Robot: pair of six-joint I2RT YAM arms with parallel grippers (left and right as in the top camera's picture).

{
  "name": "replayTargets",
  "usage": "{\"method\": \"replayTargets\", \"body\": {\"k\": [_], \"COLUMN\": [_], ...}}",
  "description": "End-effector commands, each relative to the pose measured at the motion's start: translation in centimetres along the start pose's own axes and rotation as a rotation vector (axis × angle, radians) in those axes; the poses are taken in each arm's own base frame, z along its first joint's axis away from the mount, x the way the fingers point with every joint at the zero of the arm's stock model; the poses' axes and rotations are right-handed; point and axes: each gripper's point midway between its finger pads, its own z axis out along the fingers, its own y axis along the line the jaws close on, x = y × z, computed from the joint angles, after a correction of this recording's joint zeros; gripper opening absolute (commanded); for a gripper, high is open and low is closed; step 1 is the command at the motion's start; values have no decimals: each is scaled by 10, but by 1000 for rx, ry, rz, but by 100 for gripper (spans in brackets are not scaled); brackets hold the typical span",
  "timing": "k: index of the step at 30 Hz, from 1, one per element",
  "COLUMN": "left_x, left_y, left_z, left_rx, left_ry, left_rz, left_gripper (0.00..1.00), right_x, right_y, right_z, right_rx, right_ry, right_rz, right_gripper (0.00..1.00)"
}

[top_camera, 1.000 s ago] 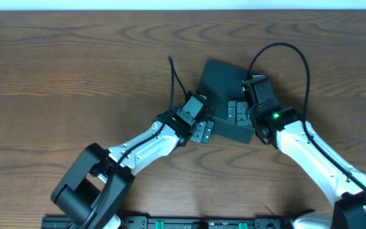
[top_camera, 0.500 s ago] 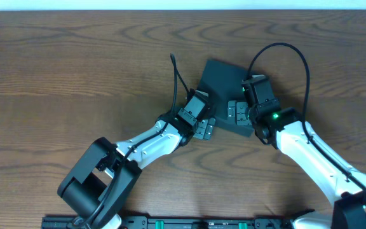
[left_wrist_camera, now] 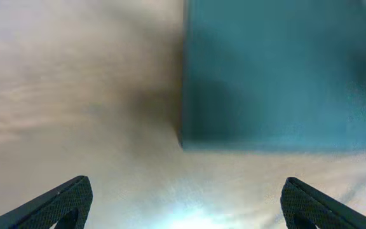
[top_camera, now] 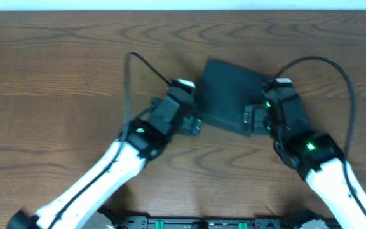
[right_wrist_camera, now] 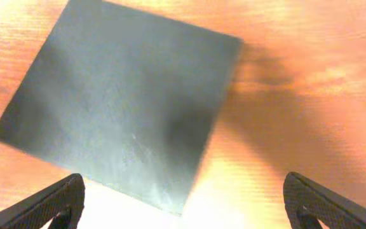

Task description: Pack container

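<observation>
The container lies crooked (top_camera: 226, 95) under my right gripper. The container needs to be straight first, so my right gripper should move back to its side edge (right_wrist_camera: 213, 125) and help my left gripper straighten it.
The container (top_camera: 229, 94) is a dark square box lying flat on the table with its lid down. It looks teal in the left wrist view (left_wrist_camera: 275, 70) and dark grey in the right wrist view (right_wrist_camera: 119, 102). My left gripper (top_camera: 194, 123) hovers just off the box's left edge. It is open (left_wrist_camera: 186, 207), with only bare table between its fingers. My right gripper (top_camera: 251, 119) is at the box's near right corner. It is open too (right_wrist_camera: 183, 205), and the box's near corner lies below the gap between its fingers.
The brown wooden table (top_camera: 56, 76) stretches all round the box. A black rail (top_camera: 189, 222) runs along the front edge. No snack packets show in any view.
Both grippers have drawn back off the box, the left toward the left and the right toward the right, and both arms now sit higher. Both grippers stayed open.
</observation>
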Motion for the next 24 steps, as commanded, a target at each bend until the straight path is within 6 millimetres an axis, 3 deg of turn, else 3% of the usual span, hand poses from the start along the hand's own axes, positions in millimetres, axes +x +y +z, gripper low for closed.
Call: {"method": "replayTargets", "body": {"k": [1,5,10,16,24], "left_x": [-19,-21,-14,9,33], "left_y": [38,70,84,83,67], "left_z": [-1,22,55,91,119], "left_rx": [-85,-89,-47,-42,40], "left_ry": [-44,-19,24,102,180], "left_rz": [-22,-68,-123,-121,-125], "left_gripper": [96,96,95,96,96], "right_x": [-1,4,7,18,21], "right_y": [-28,-60,-96,-97,-96], "right_z": [-3,14,53,109,136], "right_rx": [121,233,331,278,276], "right_ry": [-11,31,83,149,145], "right_rz": [85,144,221,262,263], "right_gripper": [99,99,99,99,99]}}
